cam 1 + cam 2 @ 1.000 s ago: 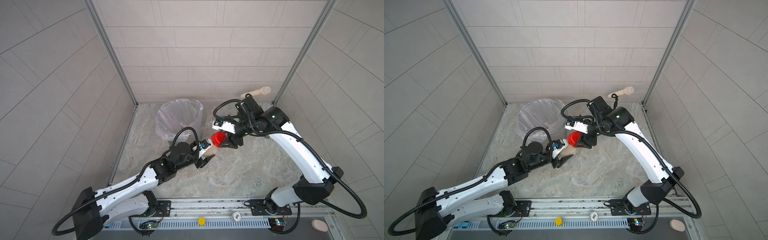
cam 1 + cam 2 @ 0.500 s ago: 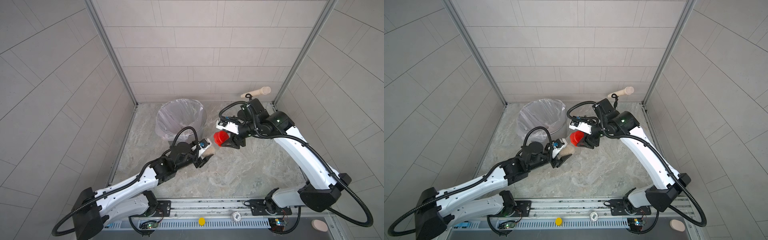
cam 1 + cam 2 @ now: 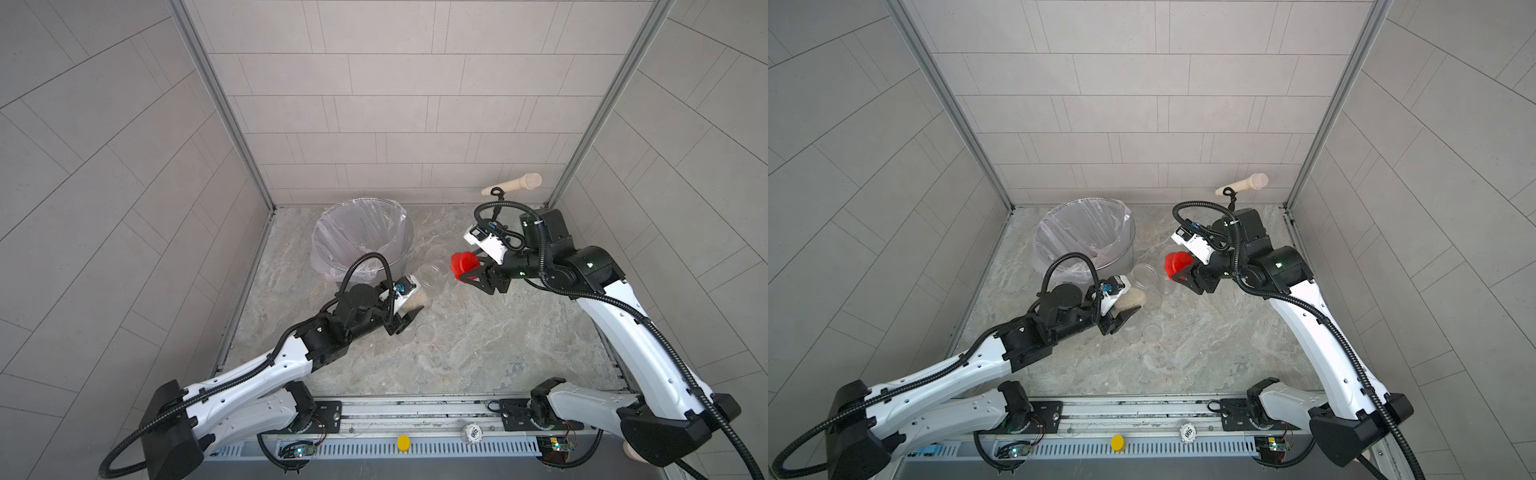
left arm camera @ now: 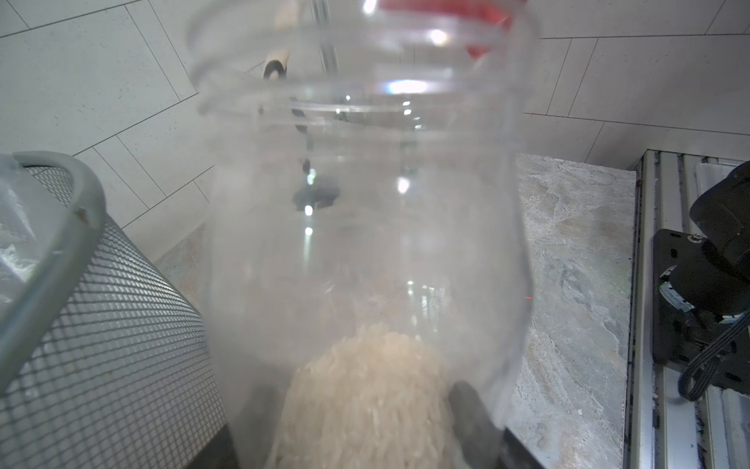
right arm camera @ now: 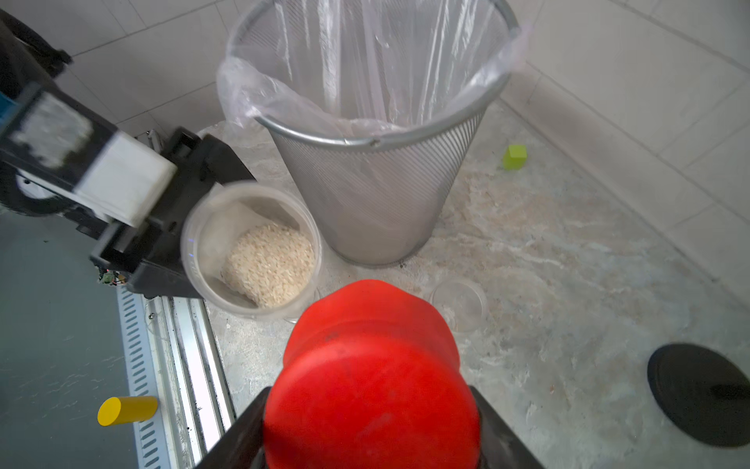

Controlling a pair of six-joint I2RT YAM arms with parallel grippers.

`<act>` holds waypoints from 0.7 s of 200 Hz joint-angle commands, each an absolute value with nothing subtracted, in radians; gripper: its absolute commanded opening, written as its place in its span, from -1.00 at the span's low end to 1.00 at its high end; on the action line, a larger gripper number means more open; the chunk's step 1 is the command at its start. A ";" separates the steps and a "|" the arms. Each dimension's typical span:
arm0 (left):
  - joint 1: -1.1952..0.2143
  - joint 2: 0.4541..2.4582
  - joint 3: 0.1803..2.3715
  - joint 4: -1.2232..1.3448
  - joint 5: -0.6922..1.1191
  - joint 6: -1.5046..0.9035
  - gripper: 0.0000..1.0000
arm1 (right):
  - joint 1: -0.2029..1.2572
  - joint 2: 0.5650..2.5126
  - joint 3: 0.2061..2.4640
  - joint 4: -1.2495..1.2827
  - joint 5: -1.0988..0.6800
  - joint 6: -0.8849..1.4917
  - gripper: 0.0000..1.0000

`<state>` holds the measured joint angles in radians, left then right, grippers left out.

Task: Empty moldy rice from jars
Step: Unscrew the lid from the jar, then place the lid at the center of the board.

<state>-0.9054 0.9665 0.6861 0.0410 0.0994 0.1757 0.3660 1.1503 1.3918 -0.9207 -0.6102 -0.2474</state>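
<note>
My right gripper keeps going down to the free floor in front (image 3: 453,325) and lets go of the red lid there, as the red lid (image 3: 463,263) is clear of the jar's opening.
My left gripper (image 3: 411,302) is shut on the lower end of a clear jar (image 5: 251,243), held tilted beside the bin with its open mouth (image 3: 432,274) toward the right arm. Rice lies heaped in the jar's lower end, between my fingers (image 4: 473,406) in the left wrist view. My right gripper (image 3: 467,268) is shut on the red screw lid (image 5: 371,365), held in the air a short way right of the jar mouth, apart from it. A clear round piece (image 3: 424,332) lies on the floor under the jar.
A metal mesh bin (image 3: 395,266) with a plastic liner stands at the back left, close to the jar. Another clear round piece (image 5: 458,302), a green block (image 5: 514,156) and a black disc (image 5: 698,394) lie on the floor. A wooden handle (image 3: 513,183) sticks out at the back right.
My right gripper has drawn the red lid off to the right, away from the jar mouth. The left arm and its jar have barely moved.
</note>
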 commanded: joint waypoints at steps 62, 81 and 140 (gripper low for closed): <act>-0.903 0.867 0.722 -0.043 0.008 0.202 -1.00 | 0.351 1.040 0.909 -0.701 -0.407 0.277 -0.05; -0.904 0.842 0.724 -0.073 -0.006 0.204 -1.00 | 0.351 1.059 0.854 -0.681 -0.360 0.322 -0.06; -0.904 0.782 0.693 -0.076 -0.039 0.169 -1.00 | 0.387 1.170 0.745 -0.608 -0.256 0.403 -0.08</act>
<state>-0.9054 0.8074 0.6861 -0.1047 -0.0124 0.1799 0.3668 1.1454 0.7647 -0.6552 -0.3149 0.3420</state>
